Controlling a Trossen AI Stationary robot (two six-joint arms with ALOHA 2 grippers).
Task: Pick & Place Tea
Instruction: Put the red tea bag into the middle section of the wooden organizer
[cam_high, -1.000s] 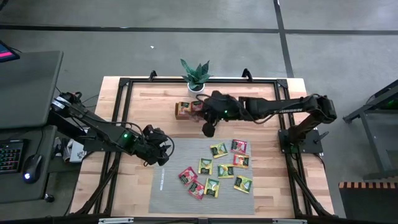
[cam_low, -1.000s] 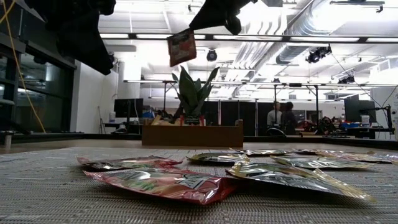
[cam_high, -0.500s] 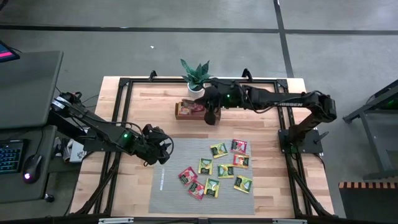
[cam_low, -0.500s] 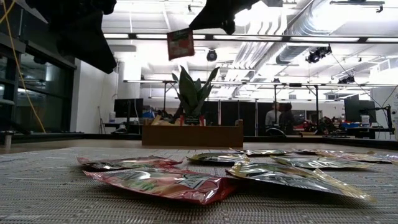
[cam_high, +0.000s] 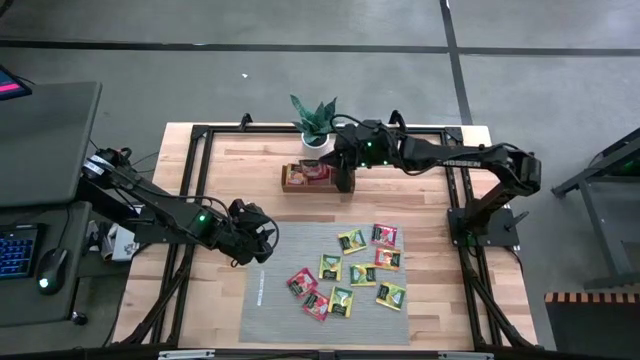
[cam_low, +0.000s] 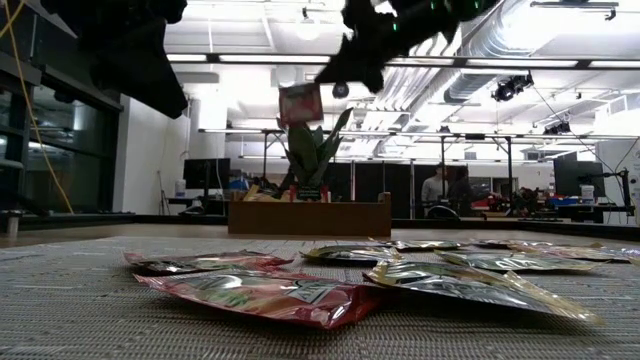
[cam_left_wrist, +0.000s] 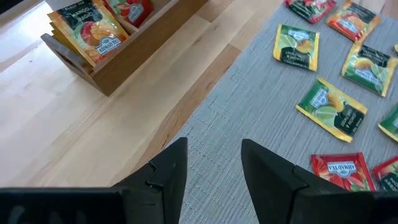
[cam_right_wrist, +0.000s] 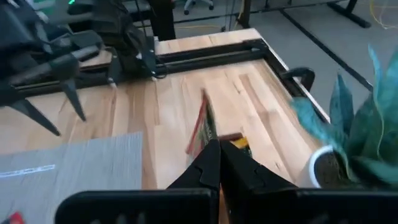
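Note:
The red sachet (cam_low: 300, 103) is hanging upright above the tray's section (cam_high: 317, 174) next to the yellow sachet. My right gripper should go on lowering the red sachet until its bottom edge is inside.
A red tea sachet (cam_low: 299, 104) hangs above the brown wooden tray (cam_high: 303, 177) at the table's far middle, with my right gripper (cam_low: 338, 76) shut on it. In the right wrist view the sachet (cam_right_wrist: 199, 126) shows edge-on. The tray (cam_left_wrist: 118, 53) holds a yellow sachet (cam_left_wrist: 87, 30) and a red one (cam_left_wrist: 129, 9). Several red, yellow and green sachets (cam_high: 350, 272) lie flat on the grey ribbed mat (cam_high: 275, 310). My left gripper (cam_left_wrist: 214, 168) hovers open over the mat's far left corner, with nothing between its fingers. My right gripper pinches the red sachet between its two fingers at an upper corner (cam_low: 317, 90). The fingers (cam_right_wrist: 208, 163) slant down from the table's right side. The sachet hangs below the fingertips, nearly upright, clear of the tray.
A potted plant (cam_high: 315, 122) stands just behind the tray at the far edge. A black frame (cam_high: 200, 140) runs around the tabletop. Bare wood lies between the tray and the mat.
My right gripper has carried the red sachet toward the table's far edge and somewhat down, from over the bare wood near the mat to over the tray. The sachet still hangs from the shut fingers.

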